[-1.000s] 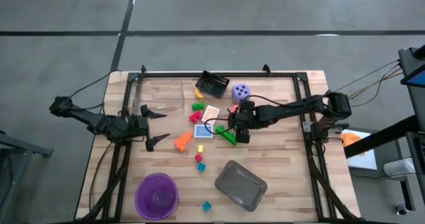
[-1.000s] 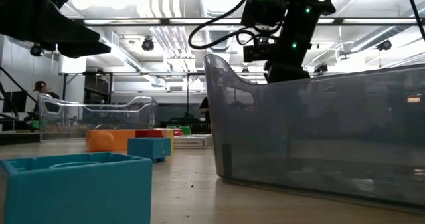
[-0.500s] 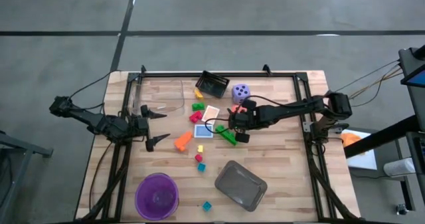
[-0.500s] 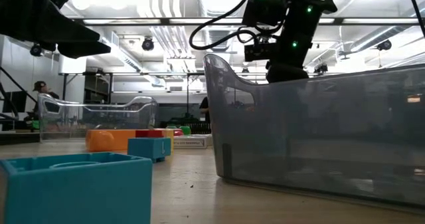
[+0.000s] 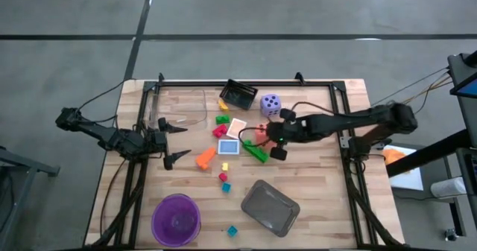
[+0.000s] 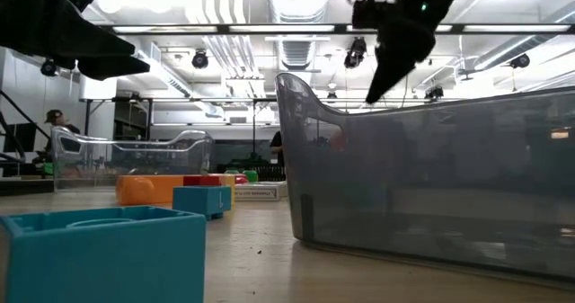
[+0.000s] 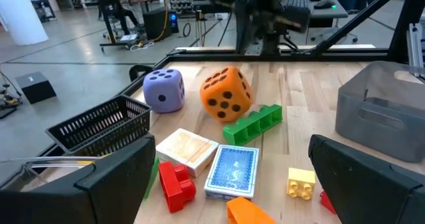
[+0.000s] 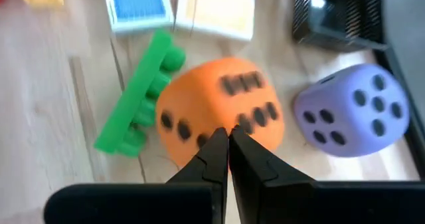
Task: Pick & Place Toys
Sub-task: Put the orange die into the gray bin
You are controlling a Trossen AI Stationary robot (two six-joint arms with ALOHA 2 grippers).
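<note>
The robot's right gripper is closed above the orange die (image 8: 229,101), so it should open its fingers wide and bring them down around the die's opposite sides (image 8: 183,128) before it lifts.
The orange die (image 8: 219,111) with dark dots sits on the table beside a long green block (image 8: 136,94) and the purple die (image 8: 352,111). My right gripper (image 8: 229,134) is shut, hovers above the orange die and holds nothing; the left wrist view shows the orange die (image 7: 226,94) resting on the wood with no finger on it. In the high view my right gripper (image 5: 268,137) is at mid-table. My left gripper (image 5: 173,141) waits open at the left edge. Two cards (image 5: 229,147) (image 5: 237,126) and small blocks (image 5: 206,158) lie between the two grippers.
A black wire basket (image 5: 239,93) stands at the far edge. The grey tray (image 5: 270,206) and the purple bowl (image 5: 176,220) sit near the front edge, with a teal block (image 5: 232,230) between them. A clear plastic bin (image 5: 179,106) is at the far left.
My right gripper has risen from the table and drawn back a little toward the right edge, tipping less steeply downward. The orange die has stayed on the table.
</note>
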